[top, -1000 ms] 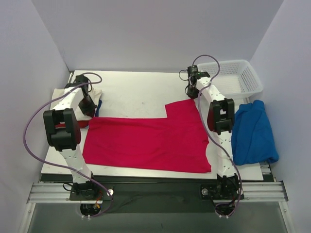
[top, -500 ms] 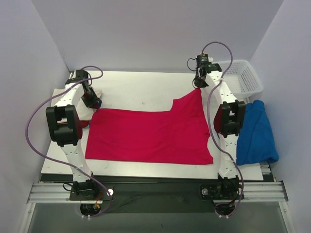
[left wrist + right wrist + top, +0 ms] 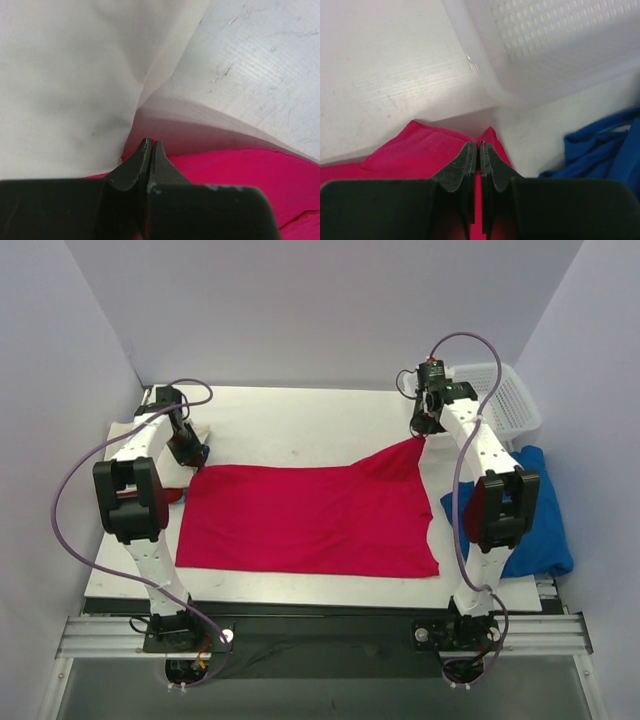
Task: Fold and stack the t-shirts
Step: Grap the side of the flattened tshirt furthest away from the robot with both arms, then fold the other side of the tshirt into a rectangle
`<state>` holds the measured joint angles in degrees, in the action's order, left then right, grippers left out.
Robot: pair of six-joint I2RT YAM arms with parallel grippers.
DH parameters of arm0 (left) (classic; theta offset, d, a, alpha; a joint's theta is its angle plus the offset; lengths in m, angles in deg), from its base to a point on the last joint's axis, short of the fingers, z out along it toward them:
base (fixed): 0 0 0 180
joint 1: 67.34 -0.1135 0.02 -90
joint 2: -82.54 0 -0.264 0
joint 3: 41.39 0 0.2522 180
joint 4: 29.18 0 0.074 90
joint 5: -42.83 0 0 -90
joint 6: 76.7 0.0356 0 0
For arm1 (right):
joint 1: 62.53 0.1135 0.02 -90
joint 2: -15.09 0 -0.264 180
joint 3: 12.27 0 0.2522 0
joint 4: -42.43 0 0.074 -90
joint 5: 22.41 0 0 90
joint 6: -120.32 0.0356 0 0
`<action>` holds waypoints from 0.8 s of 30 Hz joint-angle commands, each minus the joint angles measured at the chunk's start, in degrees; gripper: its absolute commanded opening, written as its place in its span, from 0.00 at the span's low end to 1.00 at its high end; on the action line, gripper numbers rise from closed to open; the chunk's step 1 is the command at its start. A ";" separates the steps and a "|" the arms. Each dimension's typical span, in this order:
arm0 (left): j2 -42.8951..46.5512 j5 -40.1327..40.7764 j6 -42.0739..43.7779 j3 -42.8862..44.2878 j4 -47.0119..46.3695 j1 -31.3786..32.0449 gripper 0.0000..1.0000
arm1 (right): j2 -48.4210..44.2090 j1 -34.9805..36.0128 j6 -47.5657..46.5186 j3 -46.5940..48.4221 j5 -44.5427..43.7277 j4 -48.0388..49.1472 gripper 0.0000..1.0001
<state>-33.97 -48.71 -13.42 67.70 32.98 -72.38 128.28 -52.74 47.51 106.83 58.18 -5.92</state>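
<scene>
My right gripper should go on to the t-shirt's near corner (image 3: 429,568) and let go there, as my grippers hold the red t-shirt's far corners with its near half flat (image 3: 310,540).
The crimson red t-shirt (image 3: 300,520) lies spread across the middle of the table. Its far right corner is raised by my right gripper (image 3: 421,432), whose jaws are shut on red cloth (image 3: 420,150) at their tips (image 3: 480,145). My left gripper (image 3: 196,454) is shut on the shirt's far left corner, and red cloth (image 3: 230,167) shows at its closed tips (image 3: 151,143). The cream t-shirt (image 3: 65,75) lies crumpled at the far left, under the left arm (image 3: 128,432). The royal blue t-shirt (image 3: 545,530) is bunched at the right edge, partly behind the right arm.
A white lattice basket (image 3: 505,400) stands at the back right, close beside the right gripper, and its wall (image 3: 545,45) fills the top of the right wrist view. White walls enclose the table on three sides. Bare table (image 3: 300,430) lies beyond the red shirt.
My right gripper has carried the red corner rightwards toward the basket, pulling the flap out. The left gripper has shifted slightly away from the bases with its corner.
</scene>
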 commanded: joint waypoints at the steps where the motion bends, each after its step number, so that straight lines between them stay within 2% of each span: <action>1: 4.88 0.92 0.62 -1.72 -0.77 -0.24 0.00 | -7.79 -0.03 1.88 -5.65 -0.96 0.05 0.00; 8: 7.78 3.12 0.27 -6.29 -0.24 -0.41 0.00 | -17.90 -0.03 3.46 -21.20 -0.88 1.45 0.00; 24: 15.78 8.75 -0.88 -14.29 1.17 -2.43 0.00 | -34.07 0.15 6.98 -39.50 -1.93 0.49 0.00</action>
<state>-21.08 -42.15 -13.74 54.06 33.70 -74.17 97.76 -52.72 52.91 68.77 58.33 -3.71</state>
